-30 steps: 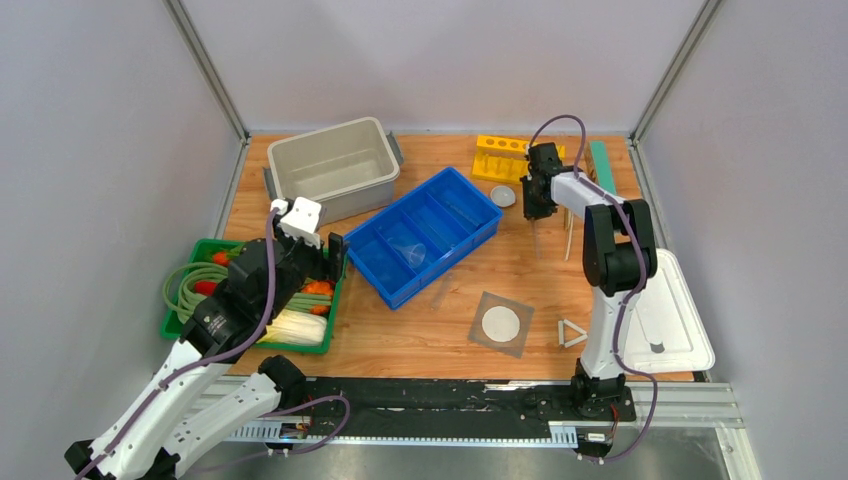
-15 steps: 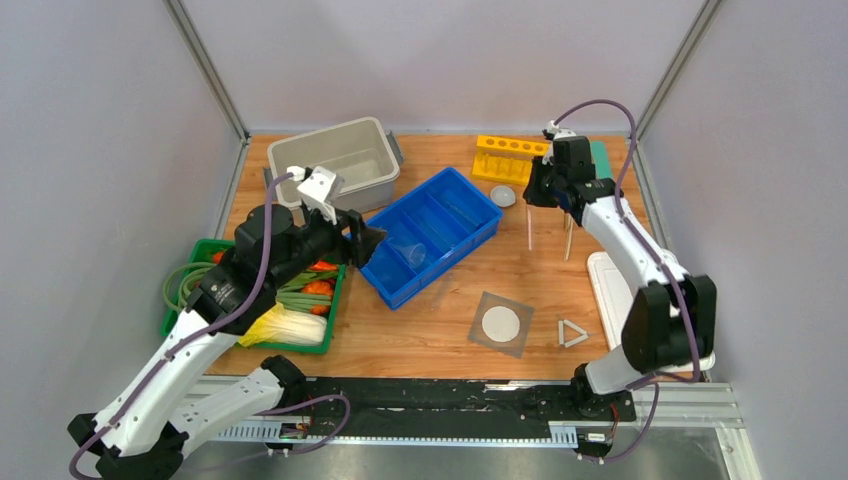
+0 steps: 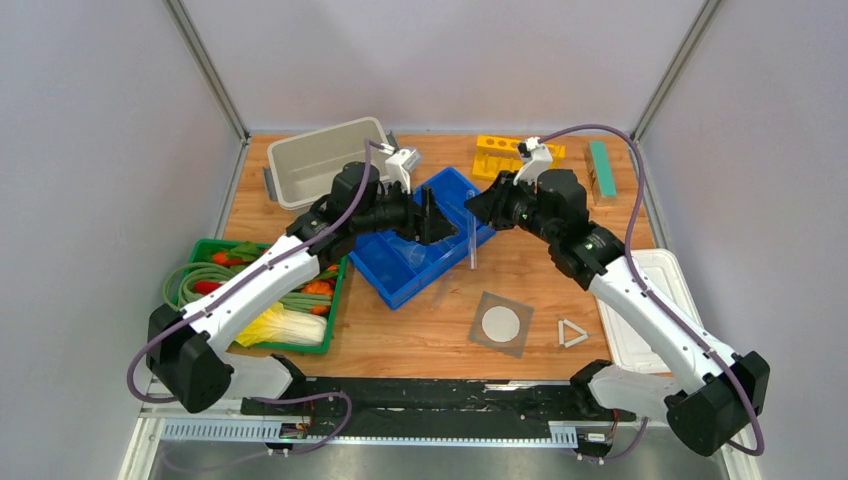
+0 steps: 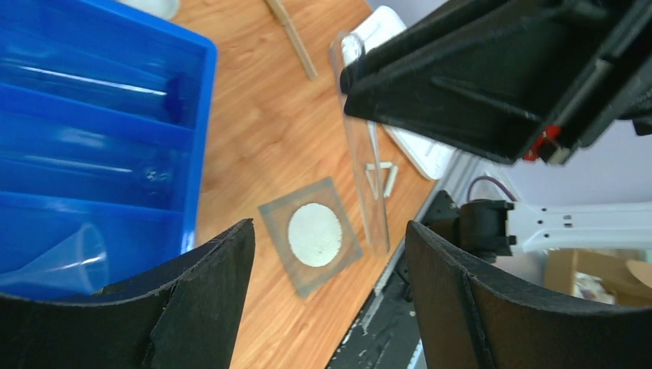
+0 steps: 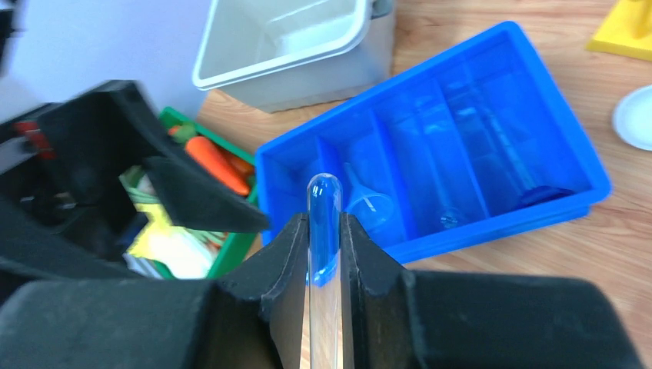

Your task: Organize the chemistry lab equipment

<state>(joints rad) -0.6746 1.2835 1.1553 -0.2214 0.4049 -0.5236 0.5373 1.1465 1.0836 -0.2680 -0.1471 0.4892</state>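
The clear tube (image 3: 472, 232) rests across my right gripper's fingers, so my left gripper should grip the tube's loose end (image 3: 473, 263) while my right gripper regrips the tube lengthwise.
My right gripper (image 3: 488, 207) (image 5: 324, 231) is shut on a thin clear tube (image 3: 471, 250) (image 5: 324, 196), which hangs upright by the blue bin's (image 3: 452, 188) near right edge. My left gripper (image 3: 438, 222) (image 4: 329, 231) is open and empty, just left of the tube (image 4: 360, 154), facing the right gripper. The grey mesh with white disc (image 3: 501, 323) (image 4: 315, 234) and the white triangle (image 3: 571, 333) (image 4: 382, 178) lie on the table in front. A clear funnel (image 5: 369, 207) (image 4: 61, 257) sits in the bin. The clear round dish (image 5: 634, 115) lies right of the bin.
A grey tub (image 3: 320, 160) stands back left. A green tray (image 3: 250, 295) of vegetables is at the left. A yellow rack (image 3: 510, 155) and a green block (image 3: 603, 170) are at the back. The white lid (image 3: 650, 310) lies right. A wooden stick (image 4: 292, 34) lies beyond the bin.
My right gripper carried the clear tube from the back right to the blue bin's near right edge. My left arm swung from the green tray to over the bin, jaws open.
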